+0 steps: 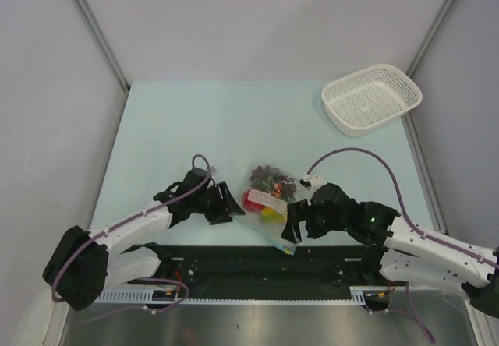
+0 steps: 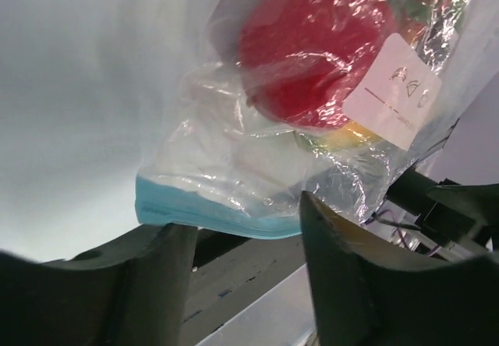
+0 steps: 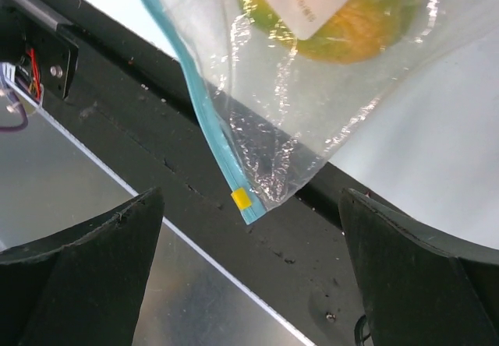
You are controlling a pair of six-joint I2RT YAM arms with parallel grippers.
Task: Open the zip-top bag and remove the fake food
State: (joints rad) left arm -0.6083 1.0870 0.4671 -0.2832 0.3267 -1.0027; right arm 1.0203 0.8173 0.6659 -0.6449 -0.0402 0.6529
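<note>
The light blue zip strip (image 1: 282,246) hangs over the front bar, so the robot's right gripper should take hold of the strip's yellow-tabbed end (image 3: 242,199) and lift it clear before opening the bag.
The clear zip-top bag (image 1: 269,199) lies near the table's front edge, between my two grippers. Inside it are the dark grape bunch (image 1: 269,180), the red apple (image 1: 251,199) and the yellow mango (image 1: 271,213). Its light blue zip strip (image 1: 273,238) overhangs the black front rail. My left gripper (image 1: 228,204) is open at the bag's left side; in the left wrist view the strip (image 2: 210,215) lies between its fingertips (image 2: 355,260), below the apple (image 2: 312,46) and white label (image 2: 394,89). My right gripper (image 1: 292,225) is open, with the strip's yellow-tabbed end (image 3: 242,198) between its fingers (image 3: 93,256).
A white mesh basket (image 1: 372,98) stands at the table's far right corner. The black rail (image 1: 257,262) and a metal ledge (image 3: 93,190) run along the near edge under the bag's zip end. Grey walls close in on the left and right sides.
</note>
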